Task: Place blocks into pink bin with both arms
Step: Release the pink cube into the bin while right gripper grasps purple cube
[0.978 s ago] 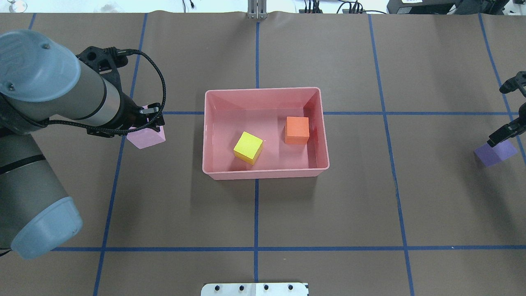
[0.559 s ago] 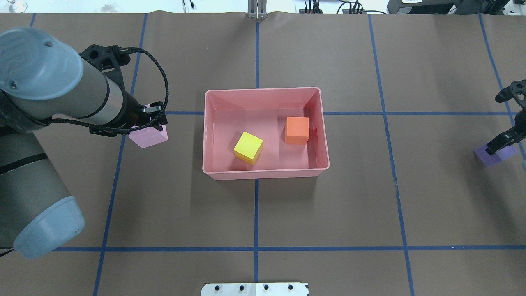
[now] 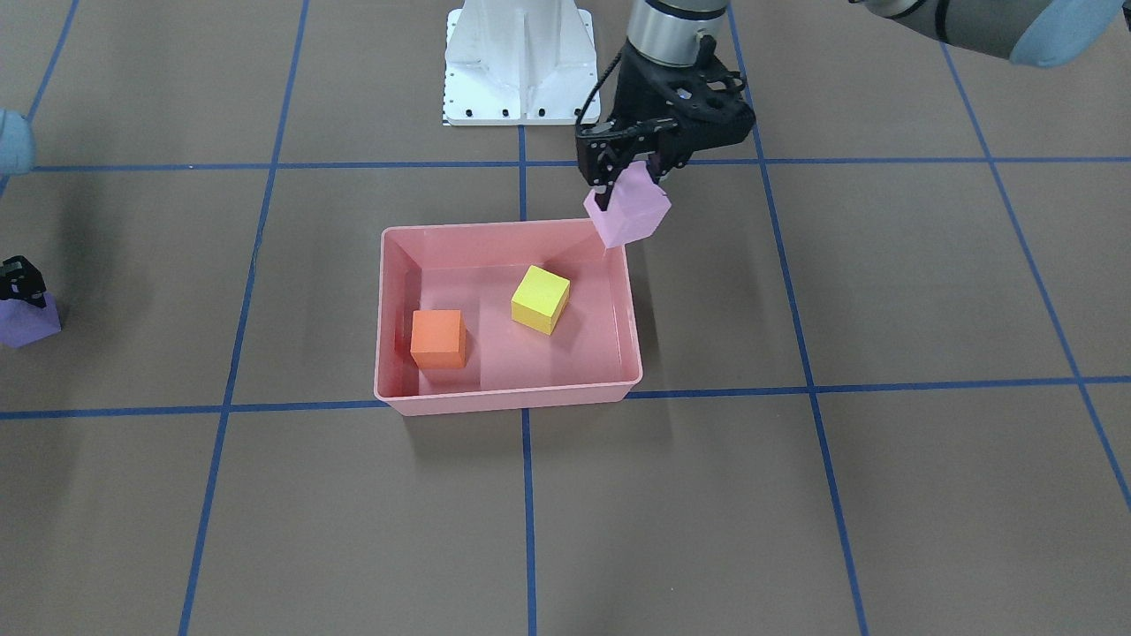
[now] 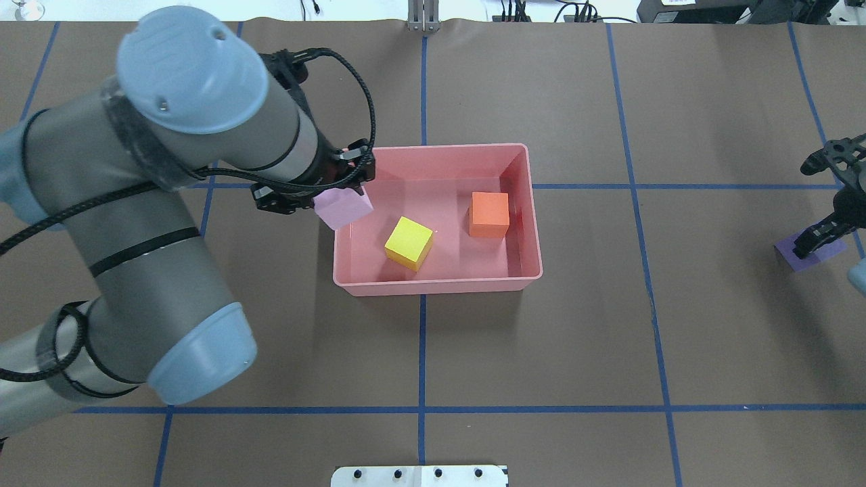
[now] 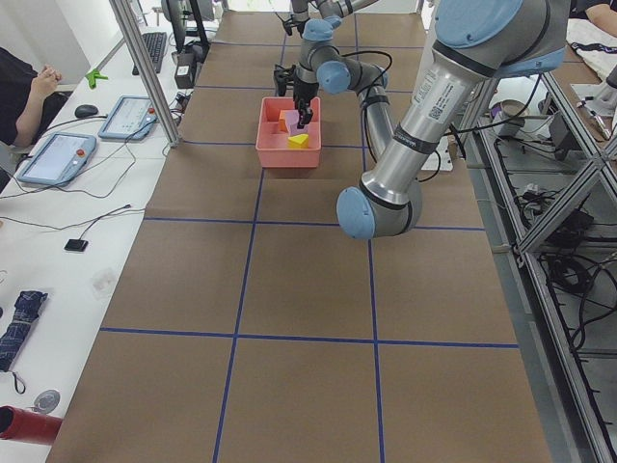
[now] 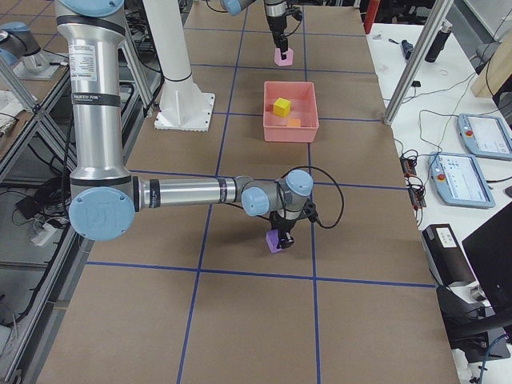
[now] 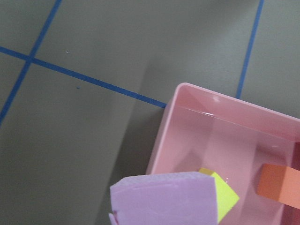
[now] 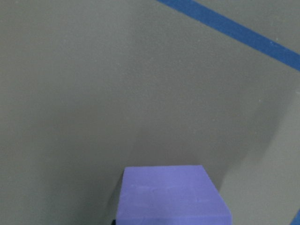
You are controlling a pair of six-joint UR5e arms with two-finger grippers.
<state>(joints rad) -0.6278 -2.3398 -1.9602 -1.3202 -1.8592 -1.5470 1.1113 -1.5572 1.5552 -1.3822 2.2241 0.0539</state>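
Note:
The light pink block (image 3: 633, 212) is over the pink bin's rim, so the robot's left gripper should drop it beside the orange block (image 3: 436, 282) and move out before the right gripper comes in.
My left gripper (image 4: 342, 191) is shut on the light pink block (image 4: 344, 208) and holds it in the air over the left rim of the pink bin (image 4: 433, 287). The pink block also shows in the front view (image 3: 627, 216), under the left gripper (image 3: 629, 172). The yellow block (image 4: 408, 242) and the orange block (image 4: 489, 214) lie inside the bin. My right gripper (image 4: 815, 238) is down on the purple block (image 4: 812, 257) at the far right; the block rests on the table between the fingers.
The table is covered with brown paper marked by blue tape lines (image 4: 422, 352). The white pedestal base (image 3: 519, 62) stands behind the bin in the front view. A metal post (image 4: 423, 17) stands at the table's far edge.
My left arm has swung right and up with the pink block, from the air left of the bin to over its left rim. My right gripper has settled lower on the purple block.

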